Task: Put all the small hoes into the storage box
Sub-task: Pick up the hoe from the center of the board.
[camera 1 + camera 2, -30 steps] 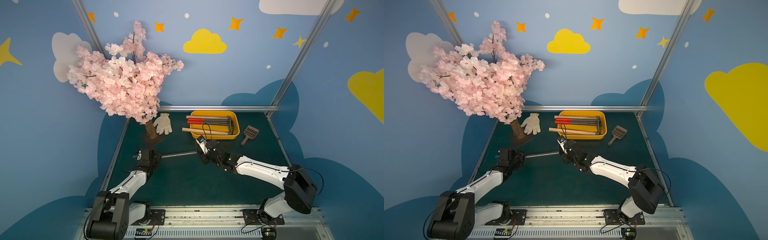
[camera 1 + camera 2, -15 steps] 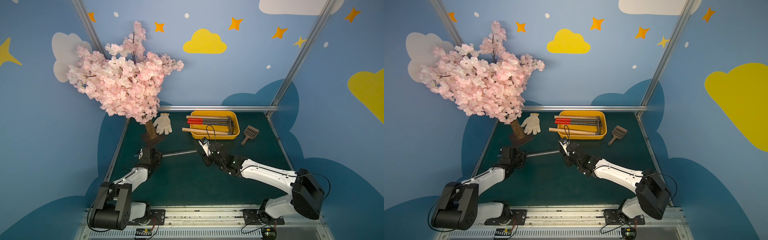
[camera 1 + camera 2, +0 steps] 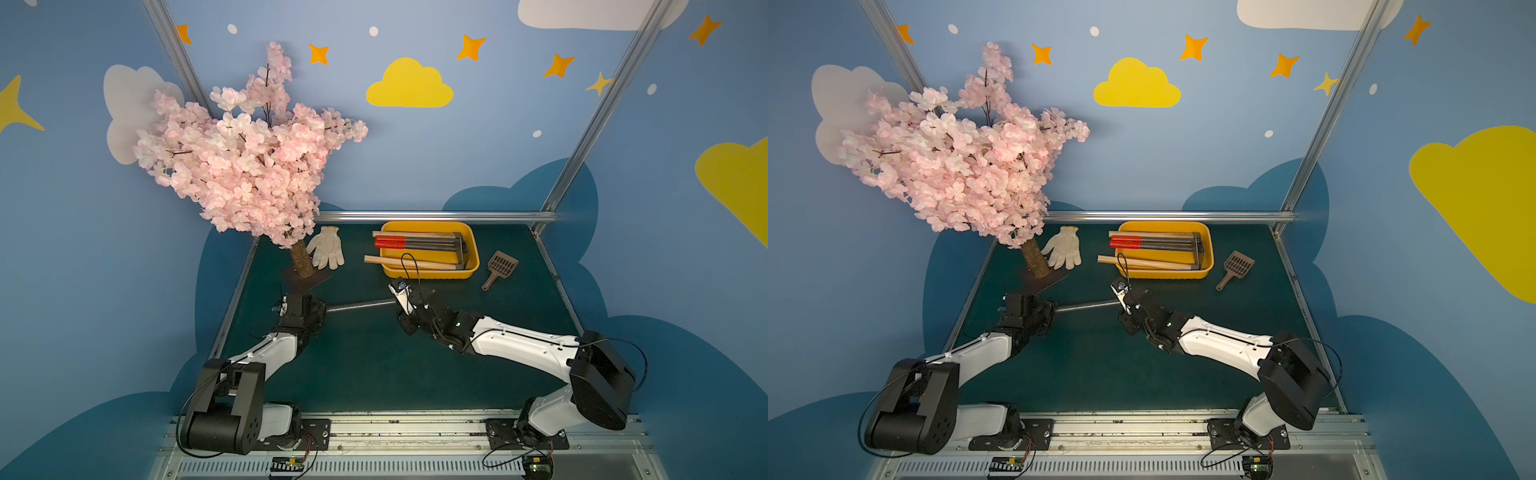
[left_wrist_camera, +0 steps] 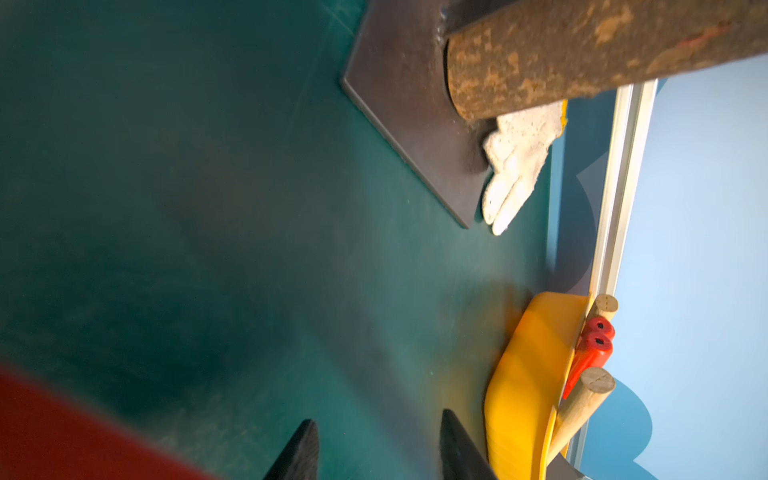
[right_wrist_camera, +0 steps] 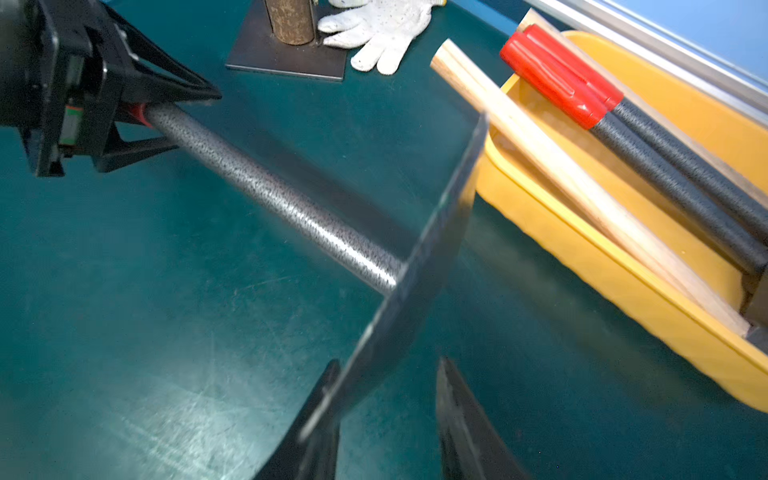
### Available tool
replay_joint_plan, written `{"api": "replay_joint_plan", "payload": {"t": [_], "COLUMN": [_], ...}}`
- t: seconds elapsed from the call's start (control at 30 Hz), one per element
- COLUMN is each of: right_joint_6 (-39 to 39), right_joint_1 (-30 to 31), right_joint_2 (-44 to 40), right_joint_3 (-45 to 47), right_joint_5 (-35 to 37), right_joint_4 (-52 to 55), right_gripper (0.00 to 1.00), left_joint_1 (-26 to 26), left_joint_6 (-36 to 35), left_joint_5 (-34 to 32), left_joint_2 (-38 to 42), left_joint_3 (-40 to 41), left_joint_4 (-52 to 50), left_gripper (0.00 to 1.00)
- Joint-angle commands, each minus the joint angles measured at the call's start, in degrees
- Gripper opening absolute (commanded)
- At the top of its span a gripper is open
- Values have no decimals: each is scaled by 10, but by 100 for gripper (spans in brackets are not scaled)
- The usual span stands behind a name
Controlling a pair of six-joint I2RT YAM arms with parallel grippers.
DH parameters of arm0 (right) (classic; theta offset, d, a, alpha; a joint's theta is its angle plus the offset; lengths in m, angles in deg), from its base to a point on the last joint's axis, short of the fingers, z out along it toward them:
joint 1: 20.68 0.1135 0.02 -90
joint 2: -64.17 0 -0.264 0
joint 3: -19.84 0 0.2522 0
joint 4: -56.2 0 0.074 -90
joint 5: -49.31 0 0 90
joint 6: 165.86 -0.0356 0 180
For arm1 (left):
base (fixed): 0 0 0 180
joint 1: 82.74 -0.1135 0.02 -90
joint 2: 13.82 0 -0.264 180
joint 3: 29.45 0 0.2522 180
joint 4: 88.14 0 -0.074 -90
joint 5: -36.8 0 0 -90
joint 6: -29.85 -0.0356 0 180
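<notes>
The robot's left gripper has the red grip (image 5: 138, 114) away from the storage box, so next the right gripper closes on the blade (image 5: 412, 280) before the left gripper opens and pulls back.
The small hoe (image 3: 361, 305) has a speckled grey shaft (image 5: 270, 195), a red grip and a flat dark blade (image 5: 436, 232). It lies crosswise between my two arms in both top views. My left gripper (image 3: 319, 309) is shut on its red grip end, as the right wrist view shows (image 5: 166, 112). My right gripper (image 5: 388, 361) stands open round the blade's lower edge. The blade rests against one finger (image 5: 320, 415), with a gap to the other finger. The yellow-orange storage box (image 3: 428, 273) stands just behind the blade and holds several other hoes.
A pink blossom tree rises from a trunk (image 3: 302, 259) on a dark base plate (image 4: 399, 108) just behind my left gripper. A white glove (image 3: 326, 251) lies beside the trunk. Right of the box lies a brown scoop (image 3: 500, 266). A metal rail (image 3: 432, 216) bounds the back.
The hoe stays between the same two grippers and has barely shifted. Both arms have swayed slightly. The right jaws' spacing looks about the same.
</notes>
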State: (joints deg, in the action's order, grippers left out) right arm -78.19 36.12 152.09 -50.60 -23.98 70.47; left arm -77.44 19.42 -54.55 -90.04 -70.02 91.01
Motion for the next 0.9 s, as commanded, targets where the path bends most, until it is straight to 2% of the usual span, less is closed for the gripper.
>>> {"api": "replay_joint_plan", "payload": {"t": [0.0,0.13,0.27,0.4,0.5,0.57,0.63,0.7,0.8,0.87], "right_joint_6": [20,22,15,9,9,12,17,18,10,10], "right_joint_1": [-4,-14,-17,-18,-20,-24,-30,-40,-60,-70], "right_joint_2": [26,43,47,42,38,33,26,16,6,3], "right_joint_3": [-33,-44,-44,-41,-42,-47,-57,-65,-87,-103], "right_joint_5": [29,32,45,59,72,79,90,94,94,97], "right_joint_4": [-20,-27,-28,-34,-31,-18,5,23,63,85], "right_gripper": [36,28,11,0,0,0,0,0,0,0], "left_joint_1": [7,10,11,11,11,5,-2,-5,-6,-8], "left_joint_6": [22,25,26,27,16,-8,-34,-58,-109,-148], "left_joint_5": [28,28,27,33,41,50,64,68,64,55], "left_joint_2": [-3,-1,4,-5,-16,-23,-26,-25,-13,3], "left_joint_3": [-27,-30,-31,-27,-19,-17,-14,-11,-15,-22], "left_joint_4": [45,47,46,63,98,110,116,117,96,67], "left_gripper": [3,3,3,3,3,15,41,60,77,82]}}
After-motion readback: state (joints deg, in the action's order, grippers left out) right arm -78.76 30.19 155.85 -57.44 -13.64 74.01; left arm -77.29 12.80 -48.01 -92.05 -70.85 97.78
